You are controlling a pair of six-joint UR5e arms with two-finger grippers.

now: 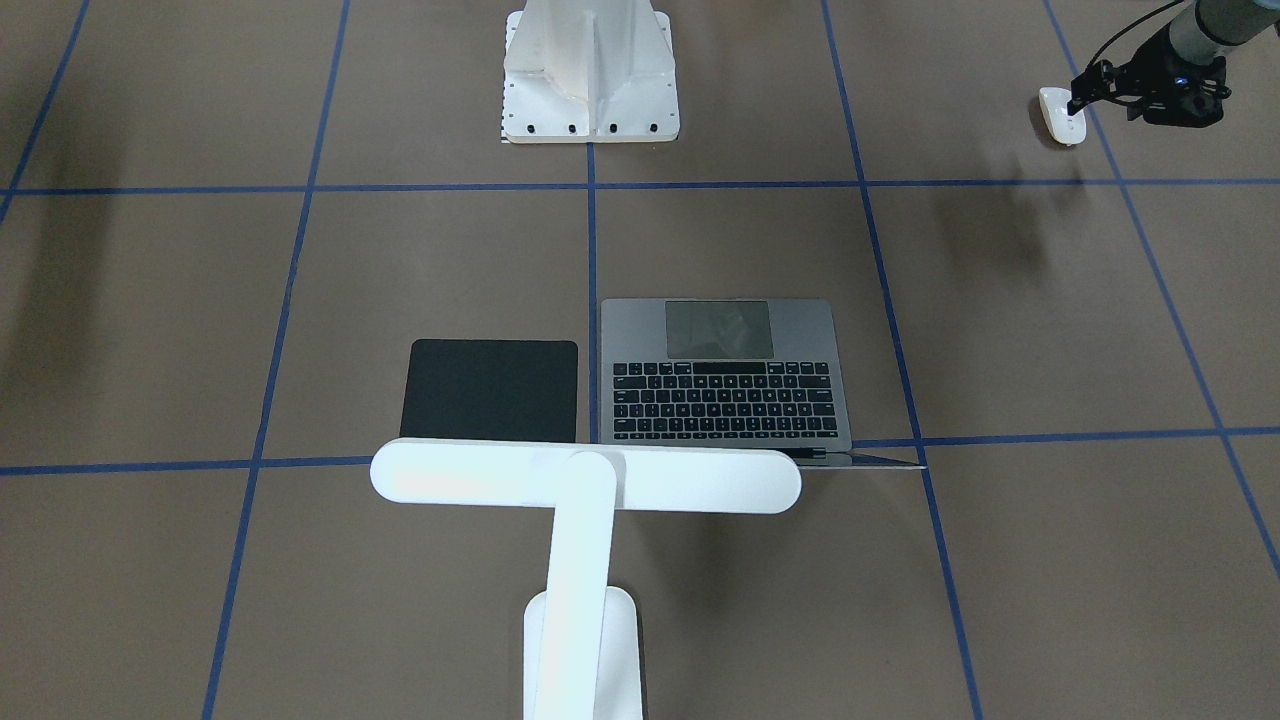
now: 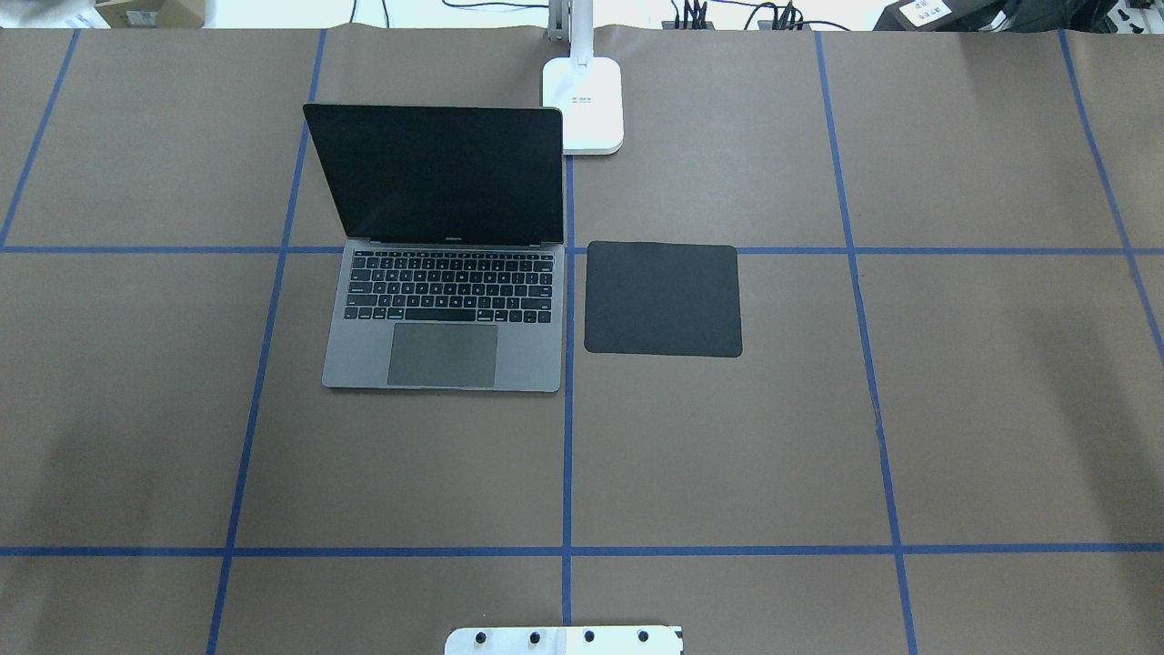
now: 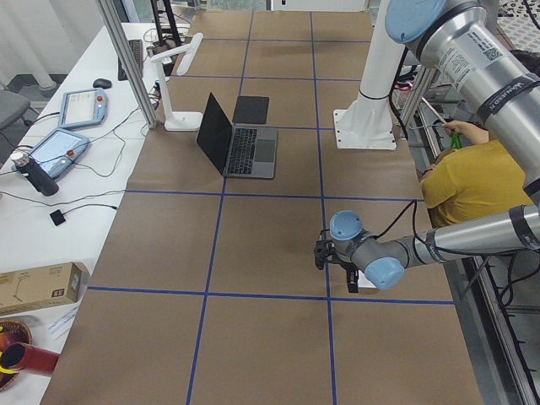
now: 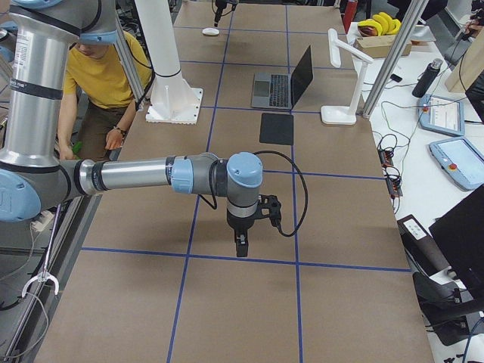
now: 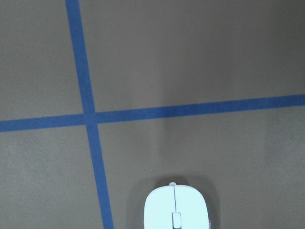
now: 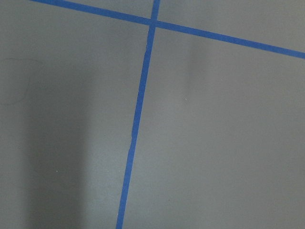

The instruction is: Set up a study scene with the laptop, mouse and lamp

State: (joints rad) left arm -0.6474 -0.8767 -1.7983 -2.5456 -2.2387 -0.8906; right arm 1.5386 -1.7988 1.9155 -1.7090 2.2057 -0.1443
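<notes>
The white mouse [image 1: 1063,118] is free and lined up squarely with the left gripper's fingers, so the robot should go on lowering them until they are on either side of its long sides [image 1: 1051,120], then close them.
The laptop [image 1: 725,375] [image 2: 446,318] stands open on the brown table, its dark screen upright. The white lamp [image 1: 585,475] stands behind it, its base [image 2: 583,105] at the far edge and its bar head over the laptop's back edge. The white mouse [image 1: 1058,115] [image 5: 175,210] lies on the table far out on my left side. My left gripper [image 1: 1080,100] hangs open right at the mouse. My right gripper [image 4: 240,248] points down over bare table, open.
A flat black square pad [image 2: 662,298] [image 1: 490,390] lies just right of the laptop. The white ribbed pedestal [image 1: 590,80] [image 2: 564,639] stands at my base. Blue tape lines grid the table. A person in yellow [image 4: 106,68] sits beside the table.
</notes>
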